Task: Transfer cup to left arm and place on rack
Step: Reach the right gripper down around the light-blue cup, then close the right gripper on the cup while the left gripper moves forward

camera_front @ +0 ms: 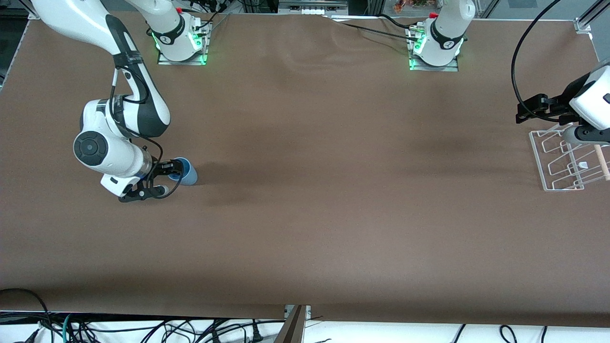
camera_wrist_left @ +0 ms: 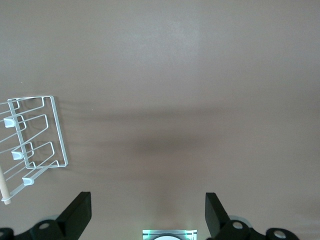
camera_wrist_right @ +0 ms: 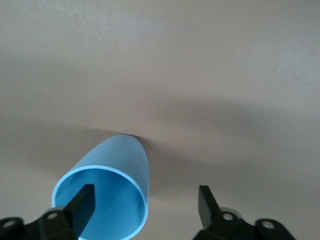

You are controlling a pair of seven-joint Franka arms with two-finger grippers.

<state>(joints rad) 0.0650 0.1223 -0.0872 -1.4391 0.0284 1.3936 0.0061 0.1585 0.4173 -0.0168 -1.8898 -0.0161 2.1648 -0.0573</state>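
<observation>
My right gripper will tip the cup sideways along with it, base outward, when I turn the cup, because one finger is inside the cup's opening.
The light-blue cup point(camera_front: 188, 175) sits on the brown table near the right arm's end, its open mouth turned toward my right gripper point(camera_front: 169, 179). In the right wrist view one black finger point(camera_wrist_right: 82, 202) is inside the mouth of the cup point(camera_wrist_right: 117, 160). The other finger point(camera_wrist_right: 207, 202) stands well clear outside the wall, so the right gripper point(camera_wrist_right: 146, 196) is open around the rim. The left gripper point(camera_front: 533, 109) waits open and empty above the white wire rack point(camera_front: 548, 164), which also shows in the left wrist view as the rack point(camera_wrist_left: 56, 131) beside the left gripper point(camera_wrist_left: 148, 204).
A light wooden dowel point(camera_front: 601, 162) runs along the rack's edge at the left arm's end of the table. Both arm bases point(camera_front: 181, 45) point(camera_front: 436, 50) stand along the table edge farthest from the front camera. Cables hang below the edge nearest that camera.
</observation>
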